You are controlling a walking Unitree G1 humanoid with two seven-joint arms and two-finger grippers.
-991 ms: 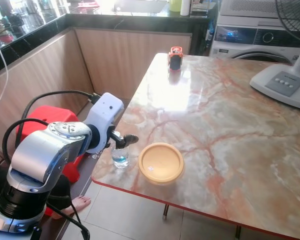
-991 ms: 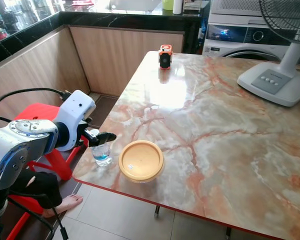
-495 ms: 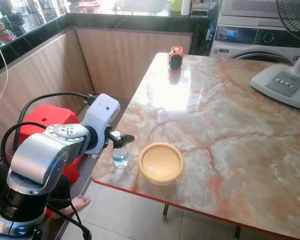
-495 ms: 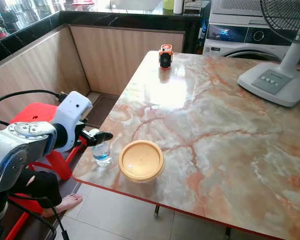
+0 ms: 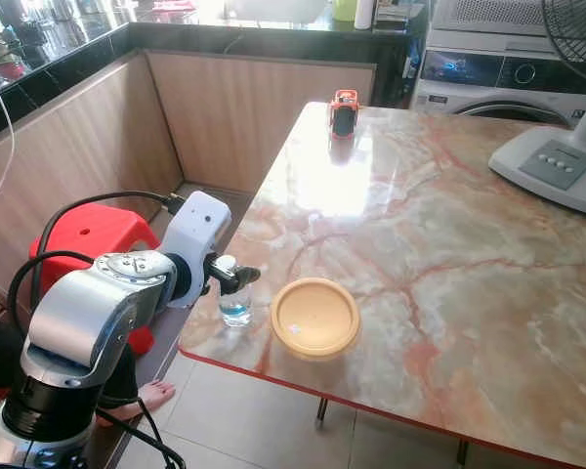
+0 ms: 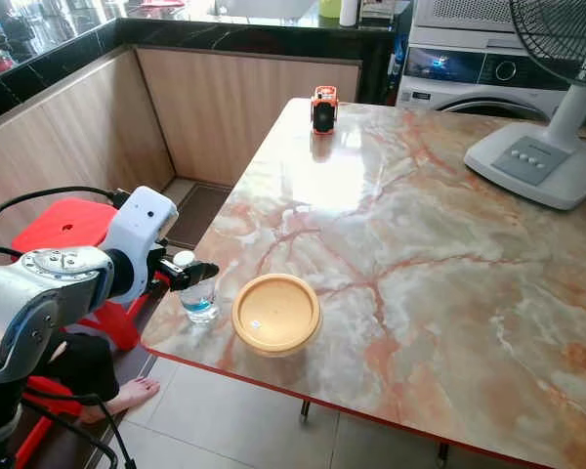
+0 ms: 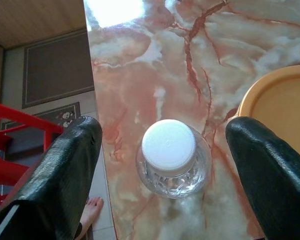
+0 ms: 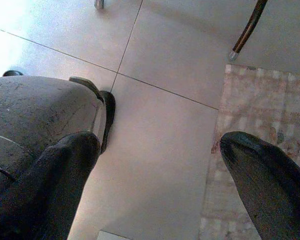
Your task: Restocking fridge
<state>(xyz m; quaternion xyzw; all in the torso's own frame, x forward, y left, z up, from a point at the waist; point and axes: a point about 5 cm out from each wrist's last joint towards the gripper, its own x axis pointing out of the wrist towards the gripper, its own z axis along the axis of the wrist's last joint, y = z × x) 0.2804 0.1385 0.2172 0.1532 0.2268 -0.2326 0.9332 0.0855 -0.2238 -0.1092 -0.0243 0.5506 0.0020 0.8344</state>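
The small clear bottle point(image 5: 235, 311) will stay shut when the robot lifts and tilts it, because the white cap point(image 7: 169, 146) sits all the way down on the bottle's neck.
A small clear water bottle point(image 5: 235, 309) with a white cap point(image 7: 168, 147) stands upright at the near left corner of the marble table point(image 5: 449, 254). My left gripper point(image 5: 236, 277) is down around the bottle's top. It is open, with one black finger point(image 7: 72, 165) on each side of the bottle and a gap to the cap on both sides. A round container with a yellow lid point(image 5: 314, 318) sits just right of the bottle. My right gripper point(image 8: 160, 145) hangs open over the tiled floor beside the table's edge.
A white fan base point(image 5: 557, 166) stands at the table's far right, and a small orange and black object point(image 5: 343, 112) at its far edge. A red stool point(image 5: 83, 230) and a person's bare foot point(image 5: 156, 396) are left of the table. A washing machine point(image 5: 488, 73) stands behind.
My left gripper has drawn back slightly toward the table's left edge and settled around the bottle's cap. The bottle and container have not moved.
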